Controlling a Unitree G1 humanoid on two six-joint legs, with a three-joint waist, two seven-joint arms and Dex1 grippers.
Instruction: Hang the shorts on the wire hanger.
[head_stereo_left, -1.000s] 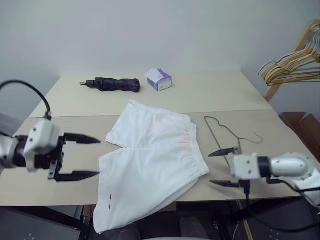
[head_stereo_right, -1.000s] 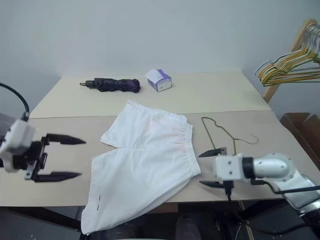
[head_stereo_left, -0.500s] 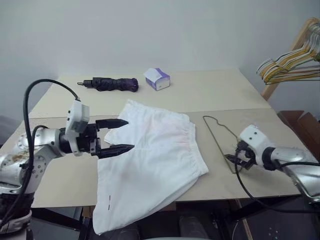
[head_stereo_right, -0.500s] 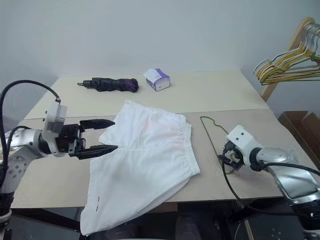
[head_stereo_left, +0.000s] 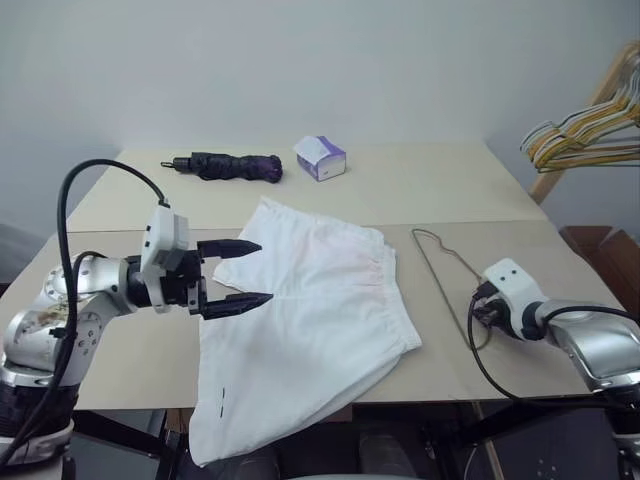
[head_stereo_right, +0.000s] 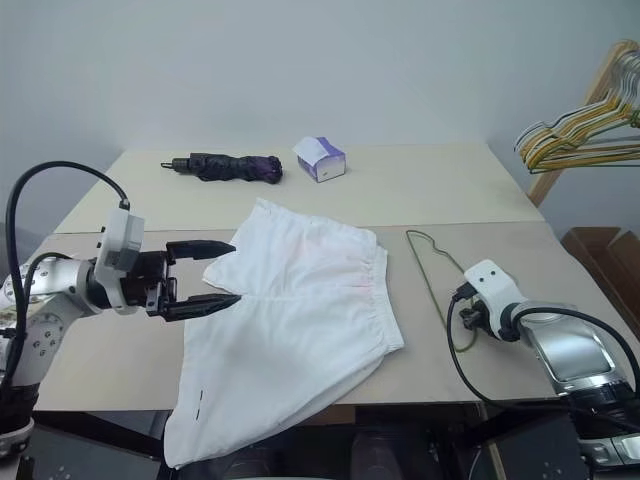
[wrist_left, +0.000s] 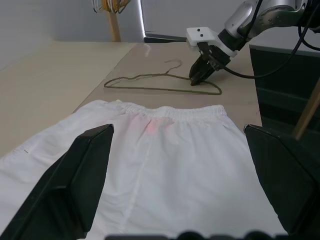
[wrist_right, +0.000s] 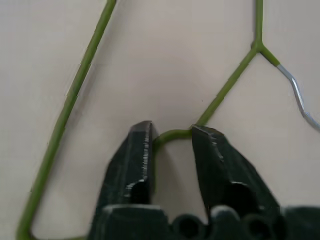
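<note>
The shorts' limp waistband has fine gathers (head_stereo_left: 381, 268) along it, so I expect the waistband (head_stereo_left: 398, 302) to bunch up around the hanger when I push the hanger's corner inside.
The white shorts (head_stereo_left: 310, 310) lie flat on the beige table (head_stereo_left: 130, 350), waistband toward the right, one leg hanging over the front edge. My left gripper (head_stereo_left: 262, 271) stands open and level just above the shorts' left leg hems, nothing between its fingers. The olive wire hanger (head_stereo_left: 440, 275) lies flat on the table to the right of the waistband. My right gripper (wrist_right: 172, 132) points down at the hanger's near corner, its fingers (wrist_right: 142, 150) drawn in against the wire bend. In the left wrist view the right gripper (wrist_left: 200, 77) sits on the hanger (wrist_left: 150, 89) beyond the shorts (wrist_left: 170, 165).
A folded dark umbrella (head_stereo_left: 225, 167) and a small white and purple box (head_stereo_left: 320, 158) lie at the back of the table. A bunch of coloured hangers (head_stereo_left: 585, 135) hangs on a wooden stand at the far right. The table's right edge is close to my right arm.
My right gripper tipped downward onto the hanger's near corner and closed on the wire. My left gripper swung in over the shorts' left leg, then held still, open.
</note>
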